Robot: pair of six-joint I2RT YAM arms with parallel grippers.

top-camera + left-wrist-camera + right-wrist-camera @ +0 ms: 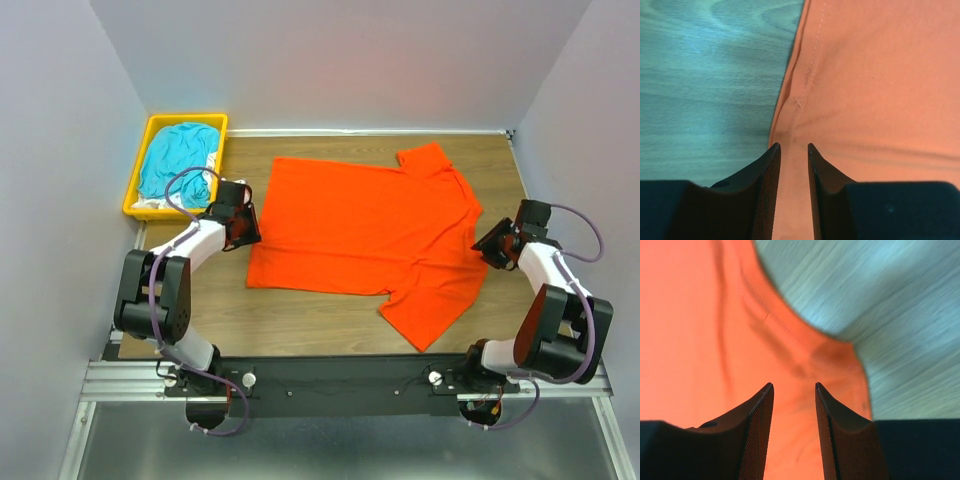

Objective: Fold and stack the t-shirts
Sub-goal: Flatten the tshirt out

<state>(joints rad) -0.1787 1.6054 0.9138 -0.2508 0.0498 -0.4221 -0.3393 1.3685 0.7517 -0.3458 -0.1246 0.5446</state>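
The orange-red t-shirt's near sleeve [420,335] is close to the table's front edge, so my left gripper and my right gripper should move the t-shirt [460,213] outward before they fold it.
A bright orange-red t-shirt [370,230] lies spread flat on the wooden table, its hem to the left and its sleeves at the far and near right. My left gripper [245,225] is low at the hem edge. In the left wrist view its jaws [794,146] stand a little apart, and the stitched hem [805,80] runs between them. My right gripper [492,245] sits at the shirt's right edge. Its jaws [794,385] are also apart over the orange cloth [700,330] beside a curved edge. A teal-blue t-shirt [178,160] and some white fabric [150,203] lie in the bin.
A yellow plastic bin [135,185] stands at the back left corner of the table, just behind my left gripper. Grey walls close in on both sides and at the back. Bare wood [300,320] shows in front of the shirt.
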